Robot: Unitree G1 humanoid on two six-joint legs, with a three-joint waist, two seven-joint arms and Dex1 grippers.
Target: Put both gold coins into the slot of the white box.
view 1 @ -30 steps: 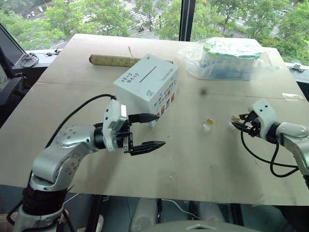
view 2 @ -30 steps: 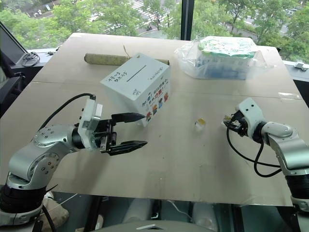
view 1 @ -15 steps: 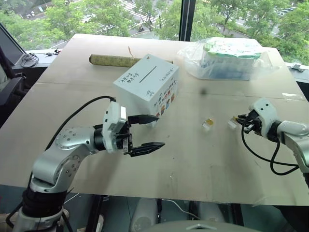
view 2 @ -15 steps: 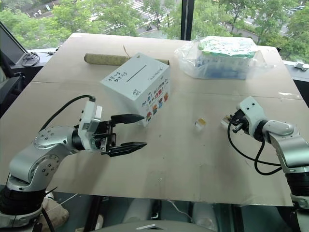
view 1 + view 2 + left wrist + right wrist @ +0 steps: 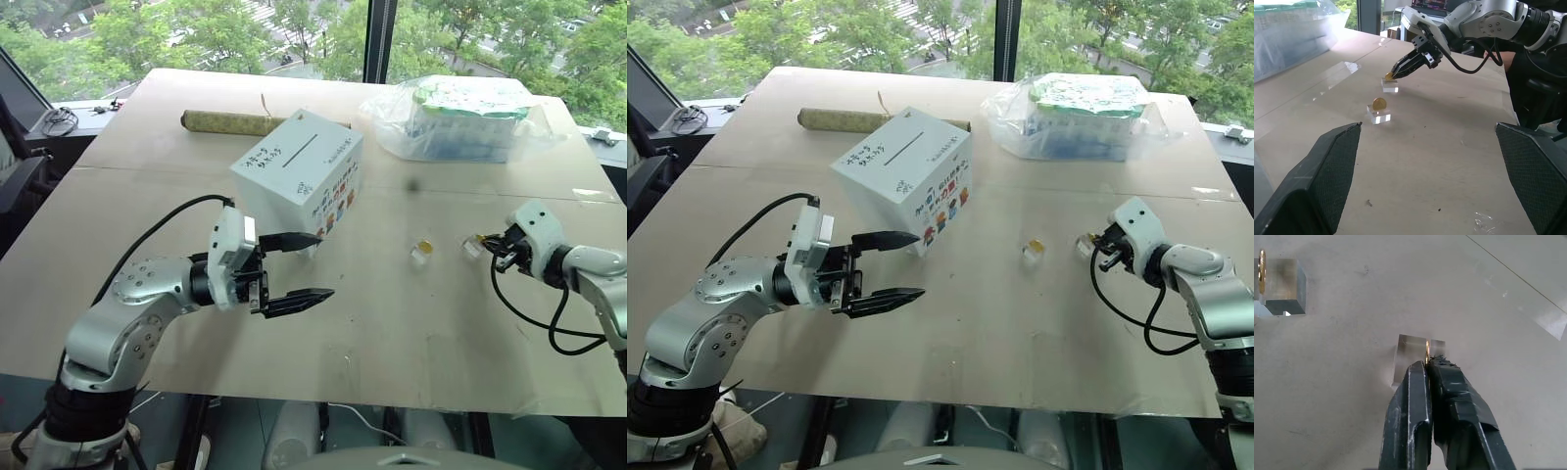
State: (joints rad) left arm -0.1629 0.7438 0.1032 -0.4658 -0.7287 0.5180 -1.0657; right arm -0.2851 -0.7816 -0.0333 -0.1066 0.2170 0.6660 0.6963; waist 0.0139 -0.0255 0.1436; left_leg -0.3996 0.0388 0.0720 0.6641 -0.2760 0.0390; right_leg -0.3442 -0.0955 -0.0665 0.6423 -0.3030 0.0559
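Observation:
The right gripper's fingers hold only the near edge of the gold coin [image 5: 1427,362], so next the right gripper opens, moves further over the coin [image 5: 1428,348] and closes deeper on it.
The white box [image 5: 299,176] stands at the table's middle back, its slot [image 5: 300,150] on the top face. Two gold coins stand upright, each on a small clear block. One gold coin [image 5: 424,243] stands free in front and to the right of the box. My right gripper [image 5: 1428,363] is shut on the other gold coin [image 5: 1427,352], which rests on its block [image 5: 1410,350] further right. My left gripper [image 5: 312,266] hangs open just in front of the box, pointing right, with nothing between its fingers [image 5: 1327,171].
A clear plastic bag [image 5: 460,117] with green-white contents lies at the back right. A brown roll [image 5: 230,121] lies behind the box. Bare tabletop [image 5: 392,323] stretches between the two grippers up to the front edge.
My right gripper's fingers have come together on the coin at the right block. The left arm has kept still.

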